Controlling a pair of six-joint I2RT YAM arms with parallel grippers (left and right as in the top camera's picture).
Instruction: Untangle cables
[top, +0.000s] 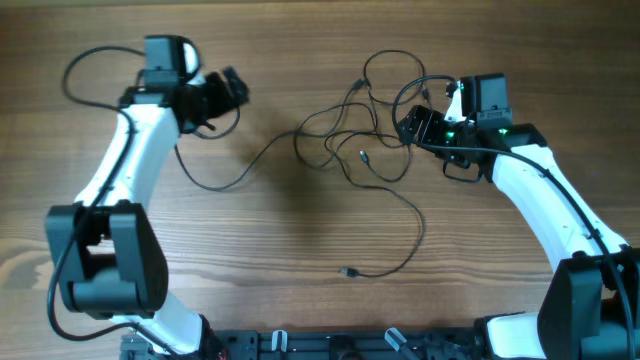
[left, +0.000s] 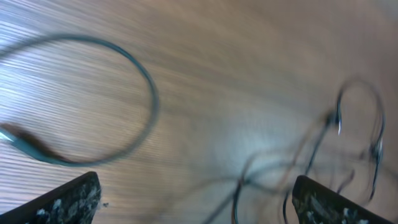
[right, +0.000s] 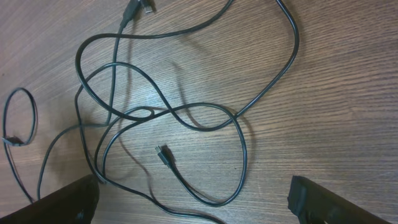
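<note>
The black cable will bend in a slack, smooth curve when I lift it, because the tangle has loose, rounded loops with open gaps.
Several thin black cables lie in loose overlapping loops at the table's middle. One strand trails left to a curve. Another runs down to a plug end. My left gripper is open and empty, left of the tangle and above the table. Its blurred wrist view shows a cable loop and the tangle beyond the open jaws. My right gripper is open and empty at the tangle's right edge. Its wrist view shows the crossing loops and a small plug above the jaws.
Wooden table throughout. The arms' own thicker black wires loop at the back left and beside the right wrist. The arm bases stand at the front left and front right corners.
</note>
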